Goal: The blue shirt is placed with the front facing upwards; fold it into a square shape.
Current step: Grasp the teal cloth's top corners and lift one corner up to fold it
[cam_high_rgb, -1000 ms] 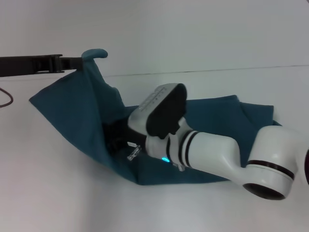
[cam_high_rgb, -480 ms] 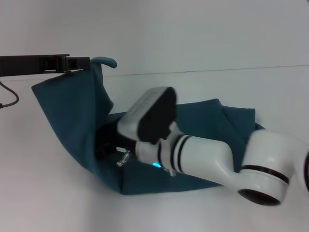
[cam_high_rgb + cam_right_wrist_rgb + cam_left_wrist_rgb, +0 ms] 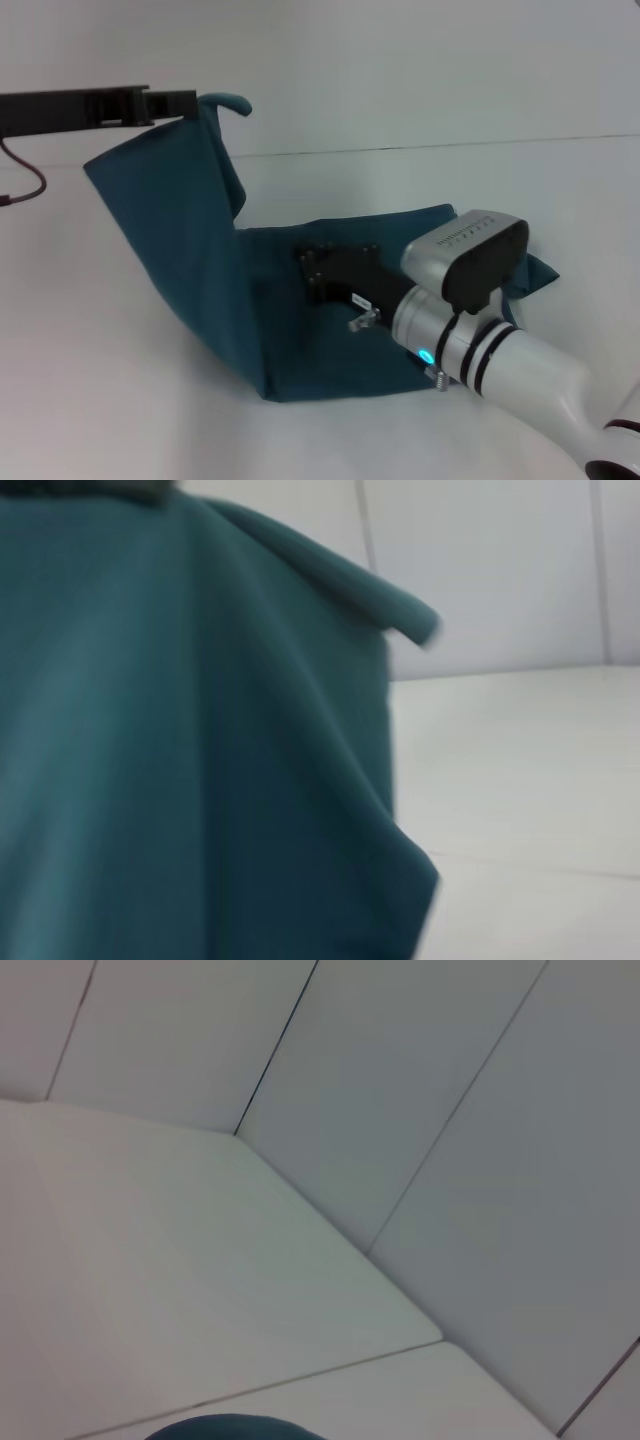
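The shirt's raised flap (image 3: pixel 190 220) must land on the shirt's flat part (image 3: pixel 310 350), and my right gripper is over that spot. My right gripper should move out of the way before my left gripper folds the flap across.
The blue shirt (image 3: pixel 190 240) lies partly on the white table, its left part lifted into a steep hanging flap. My left gripper (image 3: pixel 178 103) comes in from the left at the top and is shut on the flap's upper edge; a curled tip of cloth pokes out past it. My right gripper (image 3: pixel 312 272) hovers low over the flat part of the shirt, just right of the flap's base. The left and middle of the right wrist view are filled by the raised blue shirt (image 3: pixel 180 760). Only a sliver of the blue shirt (image 3: pixel 230 1428) shows in the left wrist view.
The white table (image 3: pixel 120 400) spreads all round the shirt and meets a pale wall (image 3: pixel 420 70) behind. A thin dark cable (image 3: pixel 30 185) hangs under the left arm at the left edge.
My right arm has drawn back to the right, out from under the raised flap. My left gripper has carried the held edge a little to the right.
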{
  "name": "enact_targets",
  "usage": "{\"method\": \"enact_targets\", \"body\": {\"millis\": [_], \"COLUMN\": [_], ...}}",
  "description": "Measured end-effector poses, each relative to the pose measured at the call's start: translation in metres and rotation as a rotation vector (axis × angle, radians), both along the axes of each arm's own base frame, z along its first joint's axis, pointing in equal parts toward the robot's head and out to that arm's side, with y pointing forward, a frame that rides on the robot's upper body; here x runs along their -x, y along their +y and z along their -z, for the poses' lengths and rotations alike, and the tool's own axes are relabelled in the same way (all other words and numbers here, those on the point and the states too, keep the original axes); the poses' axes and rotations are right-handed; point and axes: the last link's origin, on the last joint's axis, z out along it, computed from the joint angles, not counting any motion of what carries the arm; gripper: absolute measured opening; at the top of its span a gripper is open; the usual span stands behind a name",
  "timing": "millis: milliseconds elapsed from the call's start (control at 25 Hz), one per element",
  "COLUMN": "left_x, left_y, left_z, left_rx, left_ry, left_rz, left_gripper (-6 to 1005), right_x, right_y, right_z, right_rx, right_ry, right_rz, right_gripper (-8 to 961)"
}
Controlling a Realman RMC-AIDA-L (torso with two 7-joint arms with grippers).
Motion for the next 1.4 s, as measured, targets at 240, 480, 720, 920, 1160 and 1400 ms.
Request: {"method": "enact_targets", "body": {"millis": [240, 480, 720, 920, 1160, 1400], "left_x": [-0.014, -0.026, -0.029, -0.029, -0.028, -0.028], "left_y": [0.000, 0.000, 0.000, 0.000, 0.000, 0.000], "left_z": [0.001, 0.003, 0.007, 0.009, 0.011, 0.013], "left_rx": [0.001, 0.008, 0.018, 0.021, 0.024, 0.021], "left_ry": [-0.027, -0.019, -0.014, -0.015, -0.017, -0.021], "left_rz": [0.043, 0.072, 0.086, 0.087, 0.085, 0.085], "left_gripper": [1, 1, 1, 1, 2, 2], "right_x": [-0.001, 0.021, 0.048, 0.064, 0.070, 0.039], "right_y": [-0.002, 0.000, -0.002, 0.002, 0.000, -0.001], "right_z": [0.004, 0.019, 0.030, 0.038, 0.039, 0.018], "right_rx": [0.013, 0.087, 0.141, 0.177, 0.182, 0.092], "right_ry": [-0.020, -0.081, -0.116, -0.155, -0.147, -0.043], "right_rz": [0.000, -0.061, -0.152, -0.176, -0.185, -0.117], "right_gripper": [2, 5, 8, 10, 13, 16]}}
